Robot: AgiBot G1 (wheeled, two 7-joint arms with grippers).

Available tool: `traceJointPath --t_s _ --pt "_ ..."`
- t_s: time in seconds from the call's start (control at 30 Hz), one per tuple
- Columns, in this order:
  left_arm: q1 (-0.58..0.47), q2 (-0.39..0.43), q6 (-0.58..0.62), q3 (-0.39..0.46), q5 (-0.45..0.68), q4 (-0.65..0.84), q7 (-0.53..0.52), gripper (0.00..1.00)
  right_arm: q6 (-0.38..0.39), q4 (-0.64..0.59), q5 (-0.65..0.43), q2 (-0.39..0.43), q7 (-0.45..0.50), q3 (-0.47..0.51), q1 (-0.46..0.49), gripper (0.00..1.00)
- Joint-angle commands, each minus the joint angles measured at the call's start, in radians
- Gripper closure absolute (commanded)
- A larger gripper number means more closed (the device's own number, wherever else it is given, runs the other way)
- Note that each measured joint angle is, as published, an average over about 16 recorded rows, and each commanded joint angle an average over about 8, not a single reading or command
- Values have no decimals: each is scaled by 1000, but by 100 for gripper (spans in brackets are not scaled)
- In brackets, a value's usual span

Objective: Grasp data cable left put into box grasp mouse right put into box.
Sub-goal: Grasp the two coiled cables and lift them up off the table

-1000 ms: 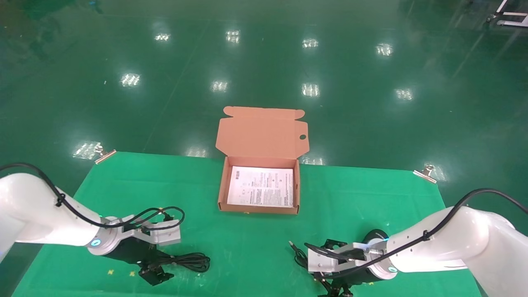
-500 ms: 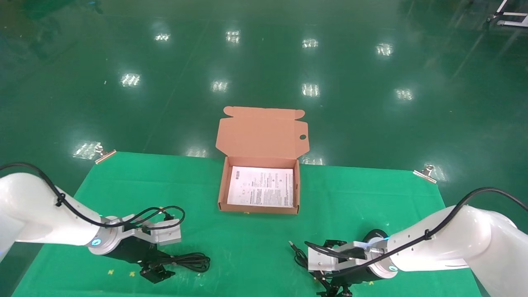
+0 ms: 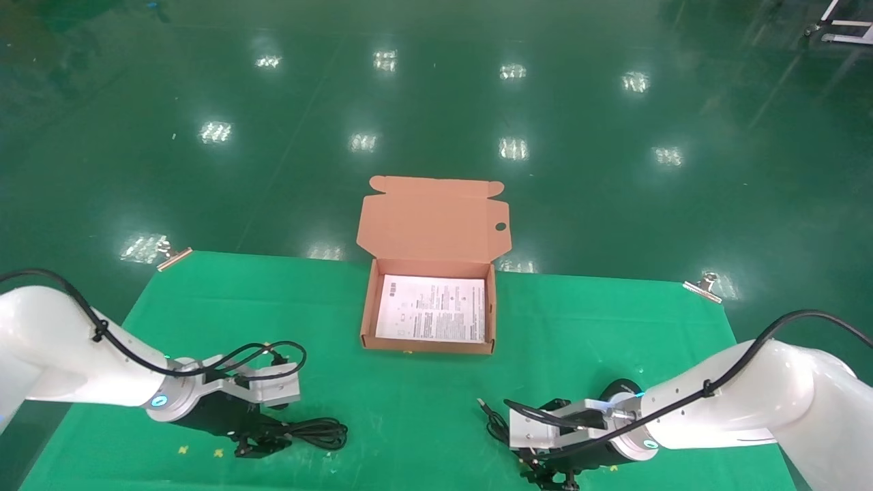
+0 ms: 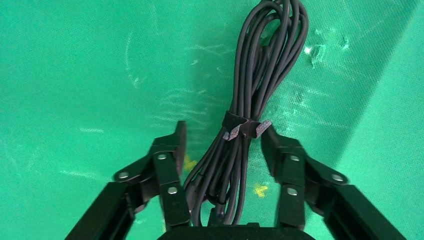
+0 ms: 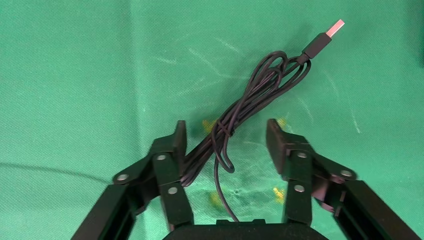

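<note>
I will lift the data cable, and its loops (image 3: 322, 433) should stick out together as a tight bundle, because the strap (image 4: 244, 125) pulls them tight at the middle.
The data cable (image 4: 260, 65) is a black bundle tied with a strap, lying on the green cloth at the near left (image 3: 315, 431). My left gripper (image 4: 223, 132) is open and low over it, one finger on each side of the strapped part. The mouse (image 3: 617, 390) shows as a black rounded shape mostly hidden behind my right wrist. Its thin bundled cord (image 5: 250, 100) with a USB plug (image 5: 325, 37) lies between the fingers of my open right gripper (image 5: 226, 130), and touches one finger. The orange box (image 3: 369, 307) stands open at mid table with a white printed sheet inside.
The box's lid (image 3: 431, 221) stands up at the back, beyond the table's far edge. Metal clips (image 3: 174, 258) hold the green cloth at the far corners. Bare cloth (image 3: 409, 402) lies between the two grippers and the box.
My left gripper has stayed in place over the cable bundle, and its fingers have begun to close on it. The right gripper has begun to close around the mouse cord.
</note>
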Motion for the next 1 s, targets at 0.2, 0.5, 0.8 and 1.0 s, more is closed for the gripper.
traceJointPath --t_s 0.2,0.5,0.8,1.0 --pt "0 0 1 1 1 -2 -1 100 -1 2 0 1 0 0 0 100" --pt "1 -1 1 1 1 -2 -1 100 -1 3 0 1 1 0 -1 100" --pt "-12 -28 -20 10 25 -34 10 100 6 22 28 34 29 30 23 100" --pt "-37 -86 -60 22 70 -134 -21 100 39 108 65 125 101 95 90 100"
